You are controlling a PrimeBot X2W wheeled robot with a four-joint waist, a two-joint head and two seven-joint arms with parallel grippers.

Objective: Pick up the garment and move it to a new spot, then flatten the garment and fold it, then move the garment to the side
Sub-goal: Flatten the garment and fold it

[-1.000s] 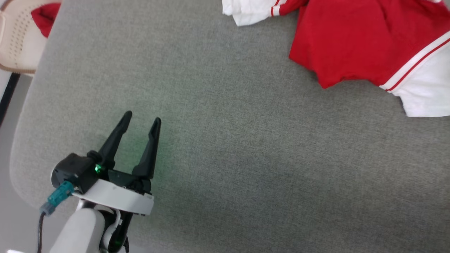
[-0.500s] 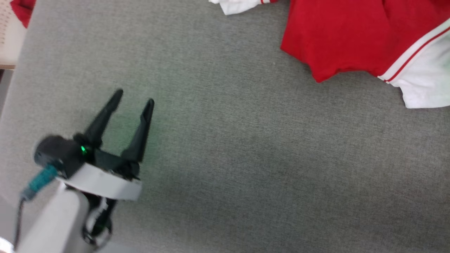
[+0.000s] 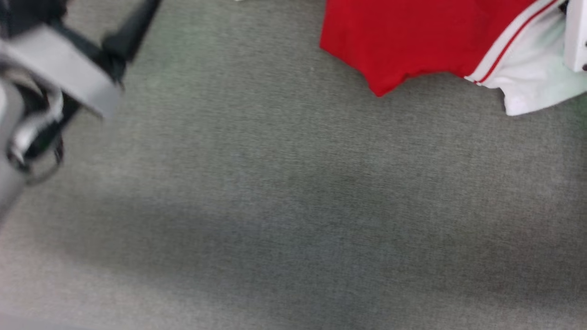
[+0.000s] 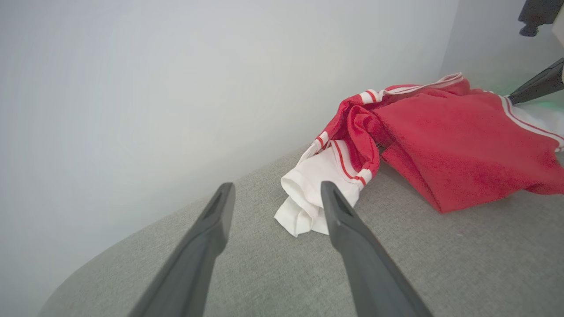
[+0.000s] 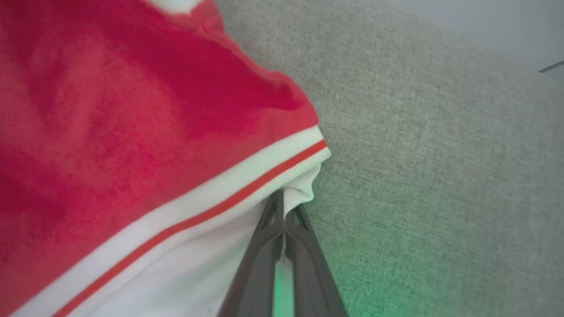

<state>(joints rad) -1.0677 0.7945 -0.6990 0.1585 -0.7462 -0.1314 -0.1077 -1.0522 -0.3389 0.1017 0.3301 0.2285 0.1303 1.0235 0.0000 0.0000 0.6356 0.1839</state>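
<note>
The garment (image 4: 454, 142) will sag into an open neckline between my grippers when I lift both sleeves, because striped trim (image 4: 425, 88) curls along its bunched top edge.
The garment (image 3: 403, 41), a red jersey with a white red-striped sleeve, lies crumpled at the far right of the grey surface. My right gripper (image 5: 282, 207) is shut on the white sleeve edge of the garment (image 5: 132, 110), just under the striped trim. Its pale wrist (image 3: 577, 36) shows at the head view's right edge. My left gripper (image 4: 276, 187) is open and holds nothing, above the surface, short of the other white sleeve of the garment (image 4: 458, 145). In the head view its blurred finger (image 3: 133, 27) sits at the top left.
The grey fabric-covered surface (image 3: 275, 206) spreads wide and bare in front of the jersey. A pale wall (image 4: 176, 88) rises just behind the surface's rounded far edge. The right arm's dark finger (image 4: 539, 82) touches the jersey's far side.
The whole head view has shifted, so the camera moved. Within it my open left gripper has risen from lower left to the top left corner, and the right wrist has entered at the right edge.
</note>
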